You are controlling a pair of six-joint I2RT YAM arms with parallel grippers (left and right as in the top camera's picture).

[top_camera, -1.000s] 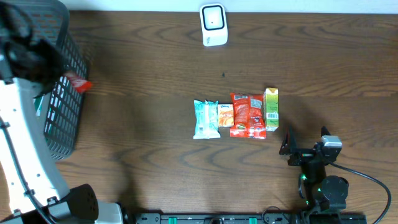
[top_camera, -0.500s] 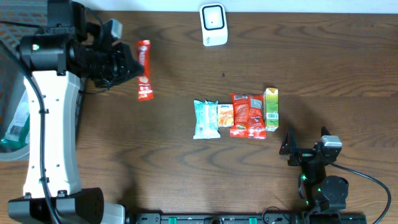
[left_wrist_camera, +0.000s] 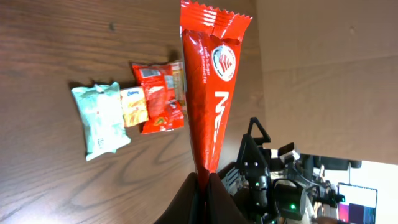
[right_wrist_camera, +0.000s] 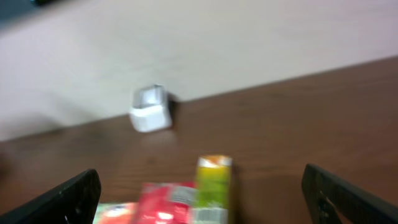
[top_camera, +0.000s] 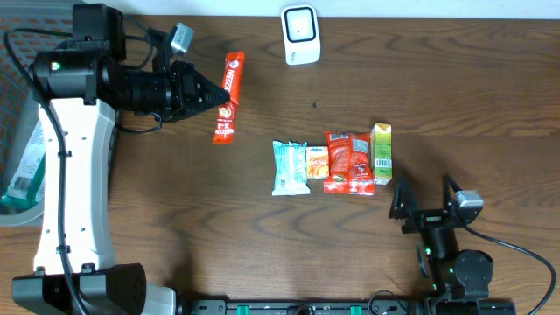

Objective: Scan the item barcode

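The red coffee packet sticks out past the robot's left gripper, so the right gripper should move next toward the packet's end nearest the robot's body until its fingers close there.
A long red coffee packet hangs above the table at the back left, and my left gripper is shut on its middle. In the left wrist view the packet rises straight out of the closed jaws of the left gripper. The white barcode scanner stands at the back edge, to the right of the packet and apart from it. At the front right my right gripper is open and holds nothing. The right wrist view is blurred, with the scanner far ahead.
A row of items lies mid-table: a teal packet, a small orange packet, a red packet and a green carton. A basket with a teal item inside sits at the left edge, partly behind the left arm.
The left arm has swung from the basket to the right, carrying the red packet toward the scanner. The right gripper has shifted slightly and stays open.
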